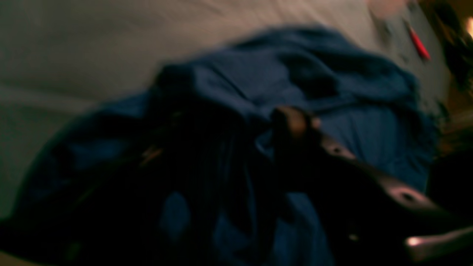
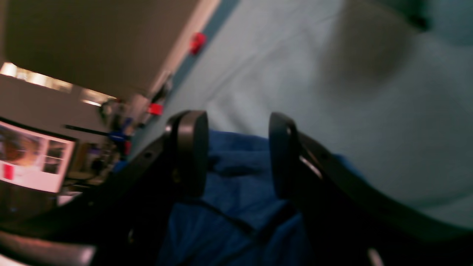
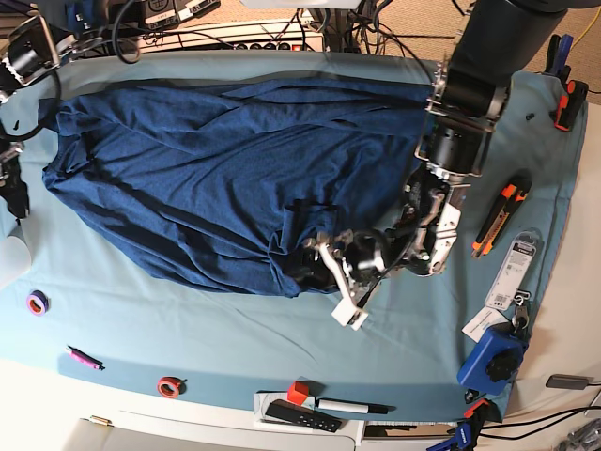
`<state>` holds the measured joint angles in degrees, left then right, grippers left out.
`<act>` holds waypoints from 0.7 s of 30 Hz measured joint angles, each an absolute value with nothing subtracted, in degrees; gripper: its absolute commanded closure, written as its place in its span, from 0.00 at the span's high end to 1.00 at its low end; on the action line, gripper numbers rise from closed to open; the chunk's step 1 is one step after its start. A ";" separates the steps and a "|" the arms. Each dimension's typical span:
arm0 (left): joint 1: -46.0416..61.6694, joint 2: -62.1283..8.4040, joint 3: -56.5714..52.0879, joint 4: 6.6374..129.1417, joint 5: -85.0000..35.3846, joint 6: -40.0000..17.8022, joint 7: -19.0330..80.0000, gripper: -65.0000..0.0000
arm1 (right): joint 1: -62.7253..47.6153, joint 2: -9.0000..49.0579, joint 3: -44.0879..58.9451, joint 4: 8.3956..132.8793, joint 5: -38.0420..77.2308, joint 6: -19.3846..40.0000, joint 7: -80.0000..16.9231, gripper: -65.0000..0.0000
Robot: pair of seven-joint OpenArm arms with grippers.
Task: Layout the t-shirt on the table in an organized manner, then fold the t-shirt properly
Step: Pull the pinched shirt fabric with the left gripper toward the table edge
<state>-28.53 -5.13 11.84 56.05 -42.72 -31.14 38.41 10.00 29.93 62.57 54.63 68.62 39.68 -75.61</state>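
Note:
The bunched hem (image 3: pixel 288 260) is folded back over the t-shirt under my left gripper. Next, I take hold of that flap of the hem with my left gripper and pull it out toward the red cube (image 3: pixel 298 392).
The navy t-shirt (image 3: pixel 216 178) lies spread and wrinkled across the far half of the table (image 3: pixel 188 338), with its lower right hem bunched. My left gripper (image 3: pixel 331 266) reaches in from the right and sits over that bunched hem, its jaws apart. The left wrist view is blurred: one finger (image 1: pixel 295 123) rests against the folds of the t-shirt (image 1: pixel 332 74). My right gripper (image 2: pixel 236 155) is open, its two round pads wide apart, with the t-shirt (image 2: pixel 236 184) lying loose below them. Part of the right arm (image 3: pixel 11 183) shows at the left edge of the base view.
An orange utility knife (image 3: pixel 502 216), a packaged item (image 3: pixel 516 263) and a blue tool (image 3: pixel 493 362) lie at the right. A purple tape ring (image 3: pixel 38 303), pink pen (image 3: pixel 83 357), red ring (image 3: pixel 169 385), red cube (image 3: pixel 298 392) and black remote (image 3: pixel 300 415) line the front.

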 measured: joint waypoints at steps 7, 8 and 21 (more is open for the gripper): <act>-28.47 -4.34 11.94 56.05 -40.95 -31.51 38.35 0.75 | 9.96 26.72 58.76 54.63 70.22 39.70 -77.32 0.42; -28.49 -4.10 12.38 56.05 -39.29 -30.15 37.78 0.75 | 9.98 26.39 57.23 54.63 70.43 39.70 -77.34 0.42; -28.47 -3.03 22.20 56.03 -28.49 -18.63 25.17 0.10 | 10.94 25.36 46.63 54.63 70.61 39.70 -77.34 0.42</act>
<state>-28.47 -3.03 22.20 56.03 -28.49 -18.63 25.17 10.94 25.36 46.63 54.63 70.61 39.70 -77.34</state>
